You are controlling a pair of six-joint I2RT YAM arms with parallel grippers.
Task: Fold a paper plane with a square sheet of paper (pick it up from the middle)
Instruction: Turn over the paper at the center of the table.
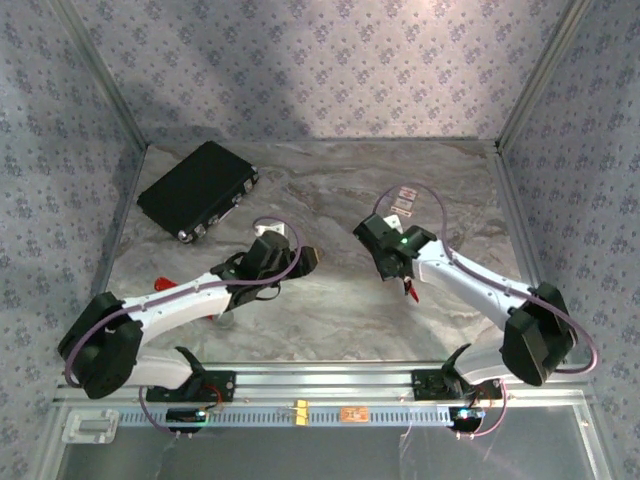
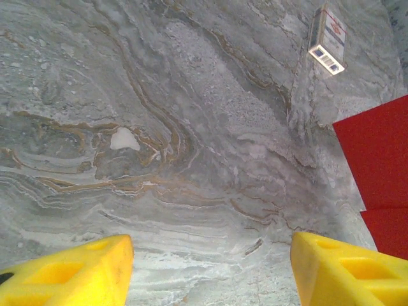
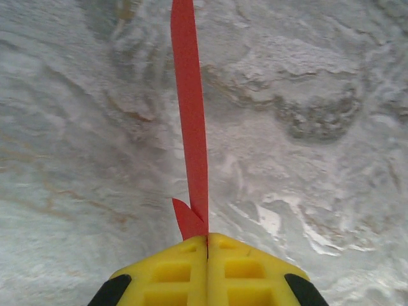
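Observation:
Next, I lay the folded red sheet of paper (image 3: 190,108) flat, as it stands on edge in my right gripper, before my left gripper holds its edge.
My right gripper (image 3: 207,239) is shut on the red sheet of paper (image 3: 191,127). The sheet is folded flat and stands on edge, running straight out from the jaws as a thin strip, with a small flap beside them. I cannot tell whether it forms a paper plane. From above, my right gripper (image 1: 408,283) hangs over the table's right-centre with a bit of red paper (image 1: 412,291) below it. My left gripper (image 2: 210,255) is open over bare marble, its yellow fingers (image 2: 76,271) wide apart. The red paper's broad creased face (image 2: 376,159) shows at the right edge of the left wrist view. My left gripper (image 1: 308,258) points toward the right arm.
A black case (image 1: 197,190) lies at the back left. A small box (image 2: 328,38) sits at the back centre-right, and it shows ahead of the left gripper. A red item (image 1: 165,283) lies partly under the left arm. Patterned walls enclose the marble table (image 1: 320,310).

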